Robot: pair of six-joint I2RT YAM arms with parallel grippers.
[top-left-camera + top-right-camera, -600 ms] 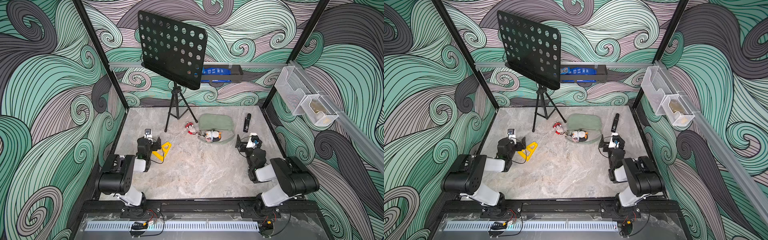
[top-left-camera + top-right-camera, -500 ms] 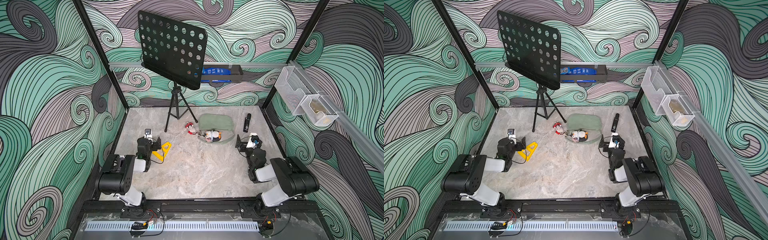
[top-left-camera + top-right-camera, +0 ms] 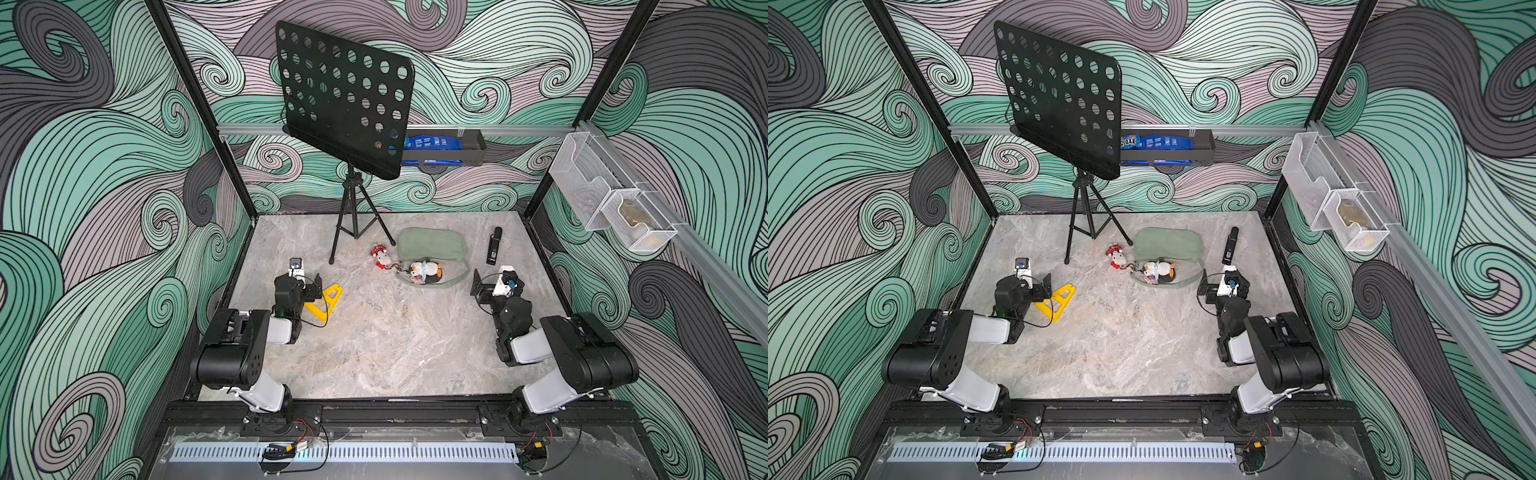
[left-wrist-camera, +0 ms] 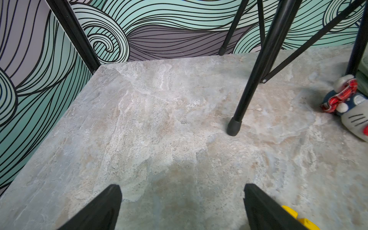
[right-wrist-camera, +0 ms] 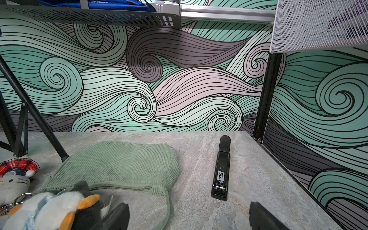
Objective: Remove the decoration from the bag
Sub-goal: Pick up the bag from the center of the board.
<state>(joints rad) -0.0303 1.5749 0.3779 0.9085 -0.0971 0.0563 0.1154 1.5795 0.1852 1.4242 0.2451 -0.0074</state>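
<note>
The decorations are far back next to the music stand's foot [image 3: 392, 242], so next my right gripper moves the bag to the front by its strap [image 3: 453, 280] first.
The sage-green corduroy bag [image 3: 432, 245] [image 3: 1169, 245] [image 5: 119, 163] lies flat at the back middle of the table, its strap looping toward the front. Two plush decorations lie at its left front corner, joined by metal rings: a black-and-white penguin [image 3: 426, 272] [image 5: 53, 207] inside the strap loop and a grey cat with a red tartan cap [image 3: 381, 257] [image 4: 350, 103] on the table beside it. My left gripper [image 3: 309, 279] [image 4: 182, 187] rests open and empty, well to the left of them. My right gripper [image 3: 494, 277] [image 5: 188, 205] is open and empty, just right of the strap.
A black music stand's tripod [image 3: 353, 216] stands behind and left of the bag, one foot [image 4: 233, 127] ahead of my left gripper. A yellow triangular piece [image 3: 326, 299] lies by the left gripper. A black stapler [image 3: 493, 245] [image 5: 221, 173] lies right of the bag. Mesh baskets [image 3: 602, 195] hang on the right wall.
</note>
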